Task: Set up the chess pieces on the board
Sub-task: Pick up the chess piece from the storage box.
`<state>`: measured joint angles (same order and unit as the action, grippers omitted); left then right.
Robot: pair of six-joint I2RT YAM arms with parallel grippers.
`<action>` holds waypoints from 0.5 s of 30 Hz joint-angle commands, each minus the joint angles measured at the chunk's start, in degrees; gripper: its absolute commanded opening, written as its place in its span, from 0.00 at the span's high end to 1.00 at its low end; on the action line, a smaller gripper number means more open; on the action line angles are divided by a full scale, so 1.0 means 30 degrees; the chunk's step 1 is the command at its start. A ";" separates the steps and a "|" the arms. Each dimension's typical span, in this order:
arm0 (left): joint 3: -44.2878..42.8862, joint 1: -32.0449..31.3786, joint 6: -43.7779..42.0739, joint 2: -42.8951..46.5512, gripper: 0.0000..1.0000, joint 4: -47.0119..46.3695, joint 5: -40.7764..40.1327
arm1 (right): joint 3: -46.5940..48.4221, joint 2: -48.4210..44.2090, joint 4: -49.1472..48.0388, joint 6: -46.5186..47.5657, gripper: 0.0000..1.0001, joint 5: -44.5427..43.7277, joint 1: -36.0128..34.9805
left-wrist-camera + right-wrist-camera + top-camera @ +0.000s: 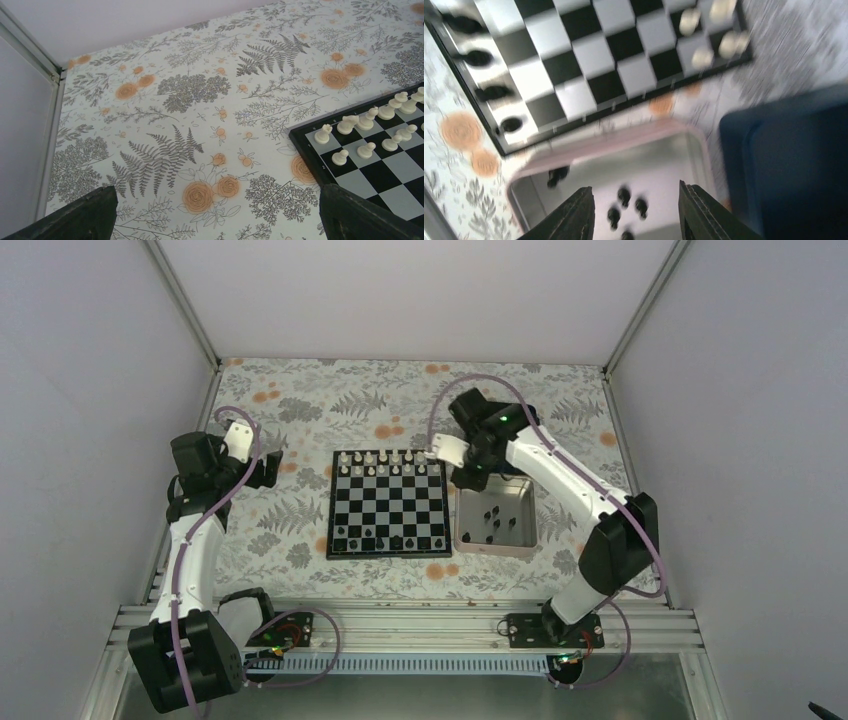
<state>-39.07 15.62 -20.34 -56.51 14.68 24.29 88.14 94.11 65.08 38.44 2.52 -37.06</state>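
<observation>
The black chess piece [495, 510] nearest the dark blue tray lies clear of its neighbours, so the robot's open right gripper should keep going down until it straddles that piece [641, 207].
The board [388, 502] lies mid-table, with several black chess pieces [390, 539] on its near row and white ones along its far rows. More black chess pieces [624, 196] lie loose in the silver tray [614, 142] to the right of the board. My right gripper [635, 189] hangs open above that tray's far end with nothing between its fingers; the view is blurred. In the top view the right gripper [468, 480] sits over the tray's [495, 551] far left corner. My left gripper [216, 192] stands open and empty over the tablecloth, left of the board's [395, 170] far corner.
A dark blue tray [794, 165] lies just beyond the silver one, under the right arm. White pieces [367, 120] fill the board's far rows. White walls close in the table at the back and both sides.
</observation>
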 commanded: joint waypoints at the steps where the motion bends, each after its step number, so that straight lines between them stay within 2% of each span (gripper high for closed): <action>1: 0.0074 0.0096 -0.0018 0.0027 0.00 -0.0315 0.0370 | -0.3879 -0.1446 -0.1347 -0.0168 0.55 0.0119 0.1951; 8: 0.0045 0.0093 -0.0018 0.0012 0.00 -0.0212 0.0366 | -0.7530 -0.2041 -0.3959 -0.0053 0.55 0.0080 0.4617; 15: 0.0075 0.0097 -0.0047 0.0007 0.00 -0.0147 0.0428 | -0.9155 -0.1246 -0.5470 0.0081 0.57 0.0066 0.6165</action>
<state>-39.07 15.64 -20.34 -56.53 14.70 24.29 62.39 89.38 53.15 38.35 2.42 -20.29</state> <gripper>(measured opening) 0.999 0.437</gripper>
